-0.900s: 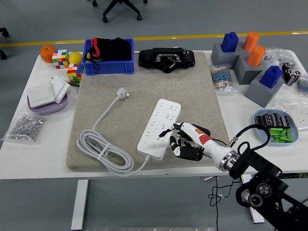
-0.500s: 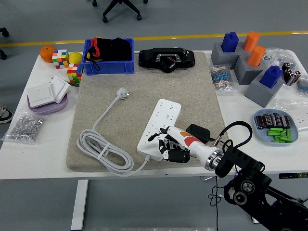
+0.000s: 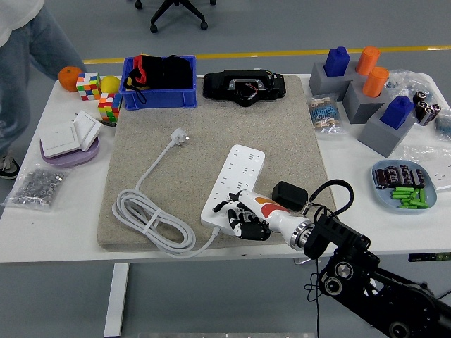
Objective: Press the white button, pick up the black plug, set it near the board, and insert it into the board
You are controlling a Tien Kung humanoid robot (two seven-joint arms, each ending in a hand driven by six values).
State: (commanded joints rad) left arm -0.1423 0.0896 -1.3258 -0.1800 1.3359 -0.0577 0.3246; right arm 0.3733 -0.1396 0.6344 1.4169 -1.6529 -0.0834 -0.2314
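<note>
A black cable [image 3: 316, 286] hangs slack below the table edge, so the black plug [image 3: 289, 196] will drag that cable along when I carry the plug over.
A white power strip [image 3: 239, 172] lies on the grey mat [image 3: 282, 127], with its white cable [image 3: 148, 222] coiled to the left. The black plug [image 3: 289, 195] lies on the mat just right of the strip's near end. My right hand [image 3: 238, 217] comes in from the lower right and rests over the strip's near end. Its fingers [image 3: 224, 207] are curled over the strip's top and hold nothing. The hand hides the white button. The black plug sits just behind my wrist, untouched. My left arm is out of view.
A blue bin [image 3: 158, 83] and a black device [image 3: 244, 87] stand at the mat's far edge. Grey blocks with coloured pegs [image 3: 359, 84] and a blue dish of batteries [image 3: 403, 185] are at the right. A person in jeans [image 3: 28, 63] stands at the table's far left corner.
My right hand has slid left off the black plug's spot onto the strip's near end, uncovering the plug. A person has stepped into view at the top left.
</note>
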